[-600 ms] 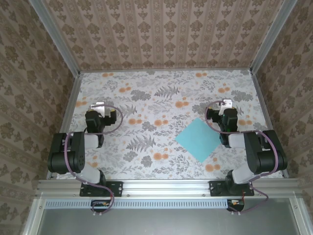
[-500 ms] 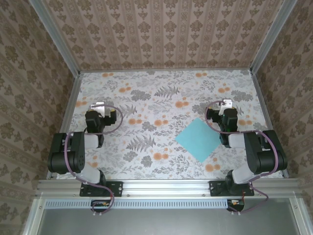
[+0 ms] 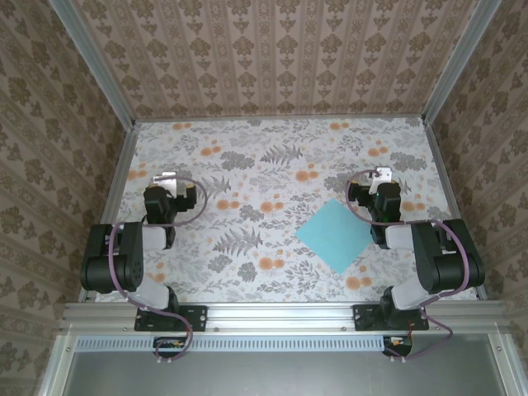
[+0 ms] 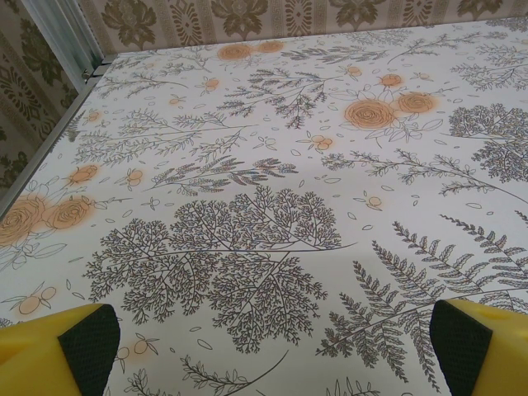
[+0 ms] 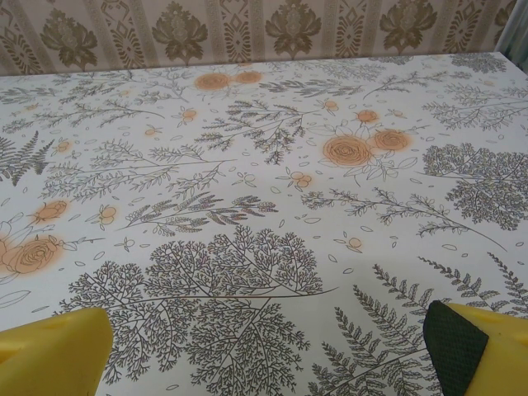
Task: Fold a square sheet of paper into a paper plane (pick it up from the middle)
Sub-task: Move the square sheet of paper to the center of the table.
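The square sheet [image 3: 336, 236] is far away from my left gripper. I should use my right gripper to slide it toward the tabletop's middle [image 3: 289, 205] first and then pick it up.
The square sheet of paper [image 3: 332, 234], light turquoise, lies flat and turned like a diamond on the floral tabletop, right of centre. My right gripper [image 3: 381, 175] sits folded back just right of the sheet's far corner, apart from it. My left gripper [image 3: 166, 178] rests at the left side, far from the sheet. In the left wrist view the gripper [image 4: 272, 351] is open, yellow fingertips [image 4: 78, 346] at the frame's bottom corners over bare tabletop. The right gripper [image 5: 272, 346] is open too, with nothing between its fingers [image 5: 470, 346].
A metal frame rail [image 3: 280, 118] and patterned walls close in the floral table [image 3: 264, 165] at the back and both sides. Both arm bases [image 3: 169, 315] are bolted at the near edge.
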You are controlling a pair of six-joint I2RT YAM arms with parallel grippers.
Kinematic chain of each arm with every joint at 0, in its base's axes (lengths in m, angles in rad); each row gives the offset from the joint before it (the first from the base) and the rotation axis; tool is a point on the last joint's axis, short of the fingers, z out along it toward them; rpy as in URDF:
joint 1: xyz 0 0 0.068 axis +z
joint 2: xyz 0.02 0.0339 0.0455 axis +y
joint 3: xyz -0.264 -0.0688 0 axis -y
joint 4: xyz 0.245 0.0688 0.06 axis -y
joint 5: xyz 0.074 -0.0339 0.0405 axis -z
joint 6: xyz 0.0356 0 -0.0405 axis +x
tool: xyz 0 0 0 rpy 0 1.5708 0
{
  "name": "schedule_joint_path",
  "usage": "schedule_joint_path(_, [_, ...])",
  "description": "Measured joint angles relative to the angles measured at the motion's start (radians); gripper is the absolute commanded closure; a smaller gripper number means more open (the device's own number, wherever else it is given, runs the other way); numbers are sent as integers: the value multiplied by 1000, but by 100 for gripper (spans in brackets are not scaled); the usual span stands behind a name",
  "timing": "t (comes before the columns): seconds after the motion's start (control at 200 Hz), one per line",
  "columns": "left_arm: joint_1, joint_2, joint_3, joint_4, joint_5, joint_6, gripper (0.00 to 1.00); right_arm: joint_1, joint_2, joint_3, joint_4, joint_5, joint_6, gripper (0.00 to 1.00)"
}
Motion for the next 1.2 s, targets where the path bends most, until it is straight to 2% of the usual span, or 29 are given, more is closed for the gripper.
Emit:
schedule_joint_path(0.195, [0, -4, -6, 12, -18, 0, 0, 0, -17, 5, -38, 0, 0, 0])
schedule_joint_path(0.28, [0, -48, -30, 0, -48, -3, 0, 2, -97, 33, -172, 6, 2, 0])
schedule_joint_path(0.37, [0, -158, -40, -70, -90, -21, 0, 6, -217, 108, -347, 17, 41, 0])
schedule_joint_path(0.465, [0, -297, -7, -213, -136, -68, 0, 15, -298, 232, -539, 19, 126, 0])
schedule_joint_path(0.595, [0, -409, 132, -490, -164, -189, 0, 45, -326, 390, -823, 12, 285, 0])
schedule_joint_path(0.79, [-5, -471, 344, -903, -149, -357, 0, 146, -314, 417, -1149, -40, 494, 0])
schedule_joint_path(1.01, [-5, -519, 383, -1150, -86, -393, 0, 364, -300, 331, -1252, -109, 648, 1])
schedule_joint_path(1.2, [-5, -531, 383, -1216, -55, -393, 0, 433, -226, 262, -1249, -156, 718, 2])
